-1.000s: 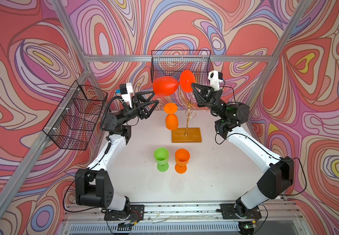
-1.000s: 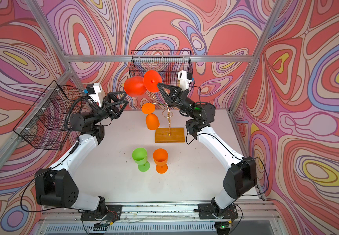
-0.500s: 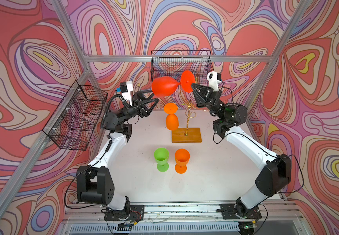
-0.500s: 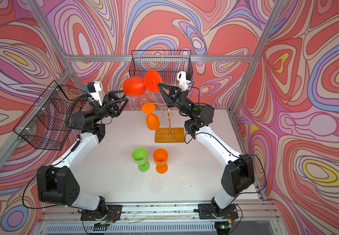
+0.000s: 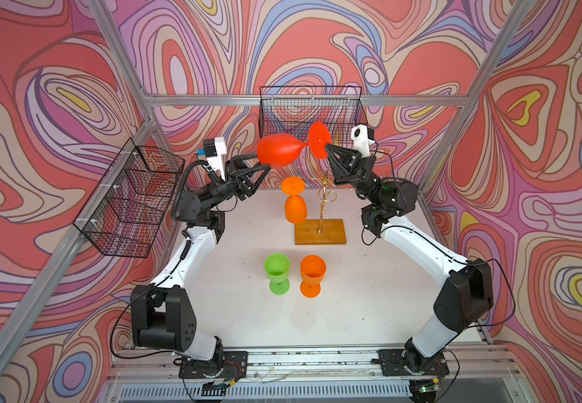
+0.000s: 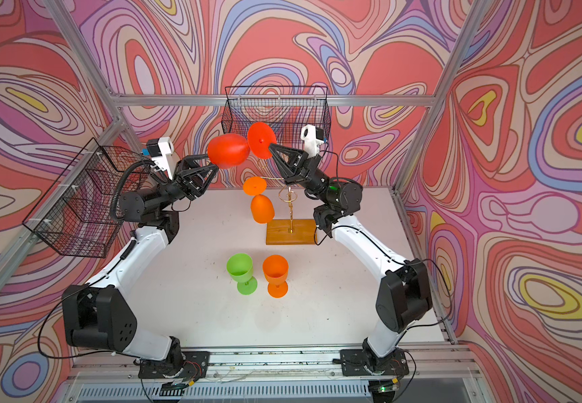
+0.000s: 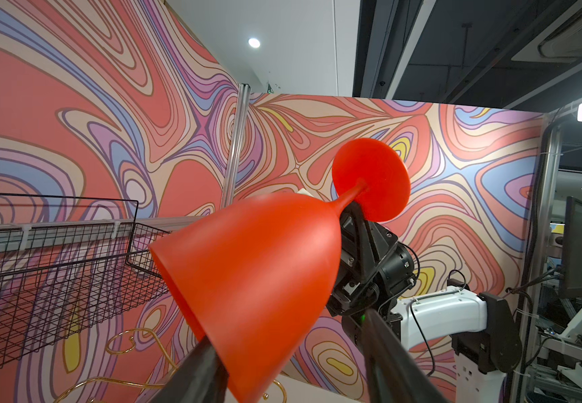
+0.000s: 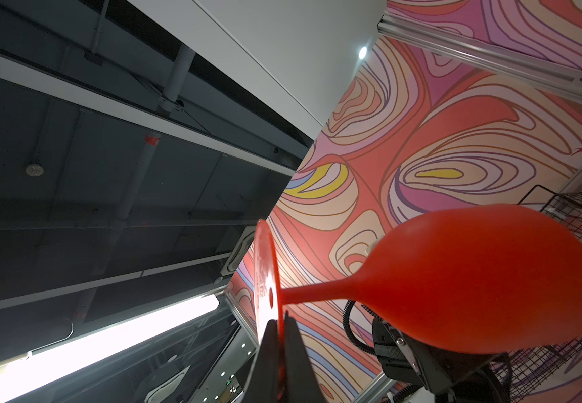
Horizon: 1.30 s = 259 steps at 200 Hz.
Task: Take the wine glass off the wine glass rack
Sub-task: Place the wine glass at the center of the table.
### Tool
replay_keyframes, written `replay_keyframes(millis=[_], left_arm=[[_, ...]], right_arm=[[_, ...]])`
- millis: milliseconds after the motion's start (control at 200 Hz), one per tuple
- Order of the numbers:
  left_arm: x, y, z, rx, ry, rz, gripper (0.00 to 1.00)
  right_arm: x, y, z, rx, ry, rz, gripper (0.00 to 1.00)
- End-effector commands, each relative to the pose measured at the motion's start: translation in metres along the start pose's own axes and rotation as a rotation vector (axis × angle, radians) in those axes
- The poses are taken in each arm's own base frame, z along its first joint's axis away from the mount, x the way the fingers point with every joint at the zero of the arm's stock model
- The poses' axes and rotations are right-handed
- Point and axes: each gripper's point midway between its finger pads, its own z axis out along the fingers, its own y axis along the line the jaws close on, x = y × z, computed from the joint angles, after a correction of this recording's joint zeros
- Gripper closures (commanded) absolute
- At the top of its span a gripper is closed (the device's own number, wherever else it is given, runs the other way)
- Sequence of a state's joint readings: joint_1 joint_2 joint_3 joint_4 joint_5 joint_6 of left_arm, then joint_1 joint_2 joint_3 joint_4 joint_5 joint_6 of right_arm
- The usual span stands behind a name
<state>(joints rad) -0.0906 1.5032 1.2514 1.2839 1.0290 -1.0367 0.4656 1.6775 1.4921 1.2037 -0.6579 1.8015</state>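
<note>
The red glass is held in my right gripper by the foot disc (image 5: 318,139) it must stand on, so next my left gripper grabs the bowl (image 5: 278,149) and sets the glass upright.
A red wine glass (image 5: 279,150) lies level in the air above the wine glass rack (image 5: 323,200), a gold wire stand on a wooden base (image 5: 321,232). My right gripper (image 5: 326,148) is shut on the rim of its foot disc, as the right wrist view shows (image 8: 277,322). My left gripper (image 5: 263,163) is open around the bowl's mouth end. In the left wrist view one finger (image 7: 205,352) touches the bowl (image 7: 258,265), while its opposite finger (image 7: 369,314) stands apart. An orange wine glass (image 5: 295,209) hangs upside down from a rack arm.
A green glass (image 5: 277,270) and an orange glass (image 5: 312,274) stand upright on the white table in front of the rack. Black mesh baskets hang on the left wall (image 5: 129,202) and the rear wall (image 5: 312,111), the latter just behind the red glass.
My left gripper has crept up to the red glass's bowl and its jaws have narrowed around it. The right gripper and the glass have barely moved.
</note>
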Motion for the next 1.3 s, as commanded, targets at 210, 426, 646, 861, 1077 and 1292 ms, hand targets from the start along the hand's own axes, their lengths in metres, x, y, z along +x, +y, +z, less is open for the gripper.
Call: replay_keyframes(millis=[210,426,646,861,1077,1292], left_arm=[[-0.011,-0.024,0.001,0.064,-0.007,0.079,0.76],[-0.01,-0.023,0.001,0.061,-0.007,0.078,0.84],[-0.007,-0.025,-0.001,0.061,0.0,0.092,0.97],[-0.004,-0.028,-0.003,0.064,0.008,0.098,1.0],[-0.001,-0.034,-0.005,0.069,0.019,0.113,1.0],[-0.002,-0.041,-0.007,0.079,0.029,0.132,1.0]], right_arm=[[-0.004,-0.005,0.002,-0.005,-0.007,-0.009,1.0],[-0.007,-0.01,0.003,-0.008,-0.01,0.011,1.0],[-0.008,-0.019,0.001,-0.016,-0.009,0.04,1.0],[-0.007,-0.022,0.0,-0.017,-0.006,0.053,0.95],[-0.012,-0.037,-0.006,0.0,-0.018,0.062,0.7],[-0.021,-0.038,-0.016,0.007,-0.054,0.049,0.46]])
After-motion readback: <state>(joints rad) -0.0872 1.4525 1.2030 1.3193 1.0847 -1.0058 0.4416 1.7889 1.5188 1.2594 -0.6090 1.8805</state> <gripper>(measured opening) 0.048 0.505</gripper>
